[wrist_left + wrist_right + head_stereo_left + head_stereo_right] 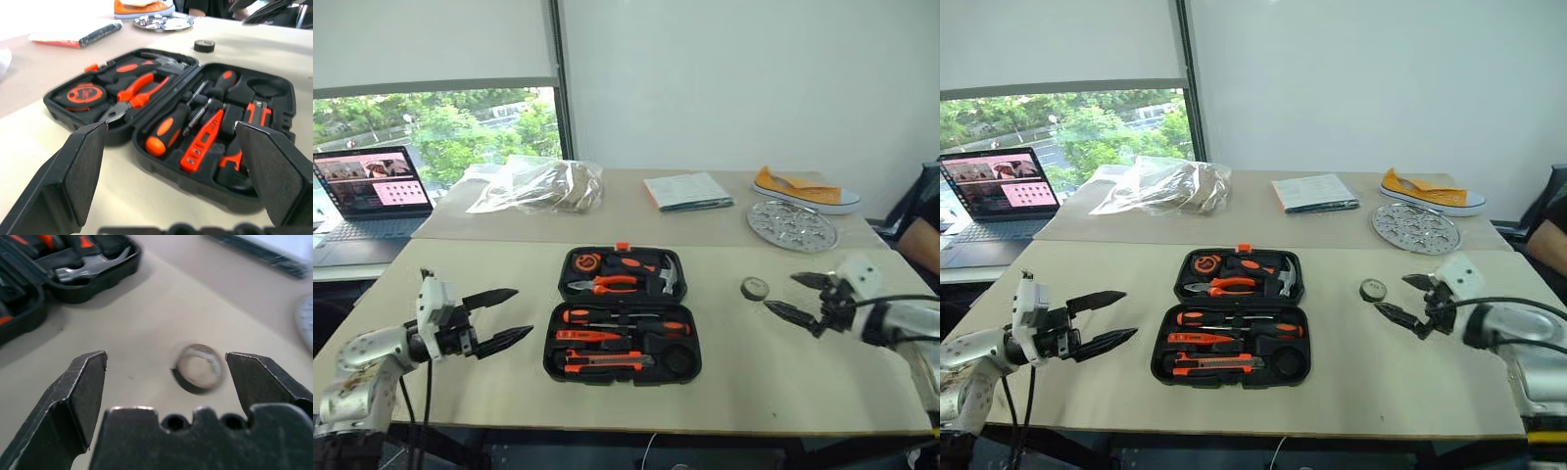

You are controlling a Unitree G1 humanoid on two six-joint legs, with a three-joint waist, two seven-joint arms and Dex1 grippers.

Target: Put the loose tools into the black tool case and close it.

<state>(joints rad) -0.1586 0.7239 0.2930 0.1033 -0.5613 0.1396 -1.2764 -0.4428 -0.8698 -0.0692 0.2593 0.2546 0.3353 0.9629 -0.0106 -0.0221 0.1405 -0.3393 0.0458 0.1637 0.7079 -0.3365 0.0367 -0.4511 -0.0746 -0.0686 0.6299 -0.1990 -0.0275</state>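
Note:
Next, my right gripper puts the tape roll (755, 289) in the empty round slot (678, 360) before closing the case, because the roll lies across the case from my left gripper.
The black tool case (558, 364) lies open in the middle of the table. Its near half holds two orange-and-black screwdrivers (625, 319), the orange tester (592, 336) and the utility knife (607, 361), beside a round slot (680, 358). Pliers and a hammer sit in the far half. The small dark tape roll (754, 288) lies flat on the table to the right of the case. My right gripper (779, 292) is open just beside the roll, which shows ahead between its fingers (198, 368). My left gripper (523, 311) is open left of the case, holding nothing.
A laptop (372, 186) stands far left on a side table. On the far table lie a plastic bag (538, 186), a booklet (688, 191), a round metal plate (792, 225) and an orange shoe (808, 192). A person sits at the right edge (925, 235).

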